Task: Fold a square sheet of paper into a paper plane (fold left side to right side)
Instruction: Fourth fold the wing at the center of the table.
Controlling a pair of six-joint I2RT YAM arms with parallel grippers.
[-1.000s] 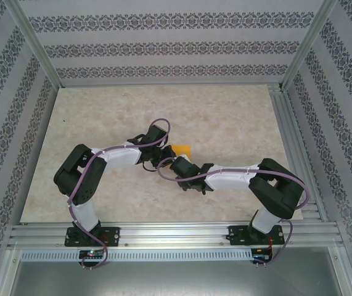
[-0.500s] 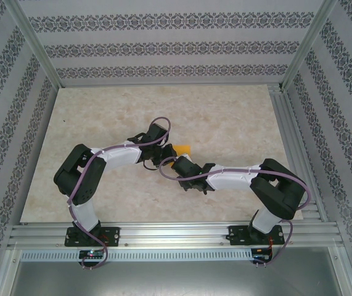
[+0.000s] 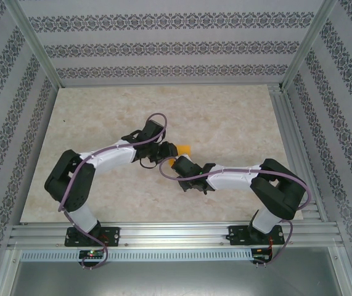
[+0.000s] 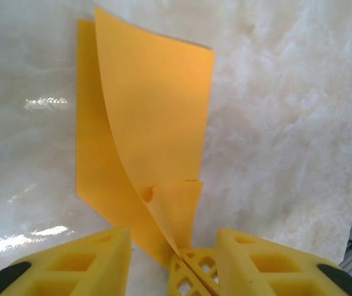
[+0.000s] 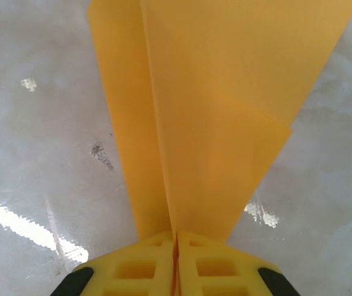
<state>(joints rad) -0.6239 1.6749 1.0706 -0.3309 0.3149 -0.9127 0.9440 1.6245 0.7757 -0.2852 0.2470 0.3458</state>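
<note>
The robot's right gripper is pressing down only the paper's tip and the paper's flap (image 4: 117, 139) is curling open, so the left gripper should hold the paper's middle (image 4: 146, 198) to free the right gripper.
The square sheet of paper (image 3: 182, 149), plain orange-yellow, lies mid-table, partly folded. In the left wrist view the paper (image 4: 145, 111) has one layer flat on the table and a flap curling up from it. My right gripper (image 5: 176, 237) is shut on the paper (image 5: 225, 92), pinching the raised flap's near edge. My left gripper (image 4: 172, 246) is open, its two yellow fingers apart on either side of the right gripper's fingers (image 4: 191, 271) and touching no paper. In the top view the left gripper (image 3: 165, 150) and right gripper (image 3: 174, 161) meet at the sheet's left edge. A paper plane is in the making.
The marble-patterned table (image 3: 225, 117) stretches free behind and to both sides of the paper. Aluminium rails (image 3: 163, 234) run along the near edge and the right edge (image 3: 285, 123). Patterned walls close in the back and sides.
My left gripper has opened and let go of the paper, and the left arm's elbow has dropped lower and to the left. My right gripper has closed tighter on the flap.
</note>
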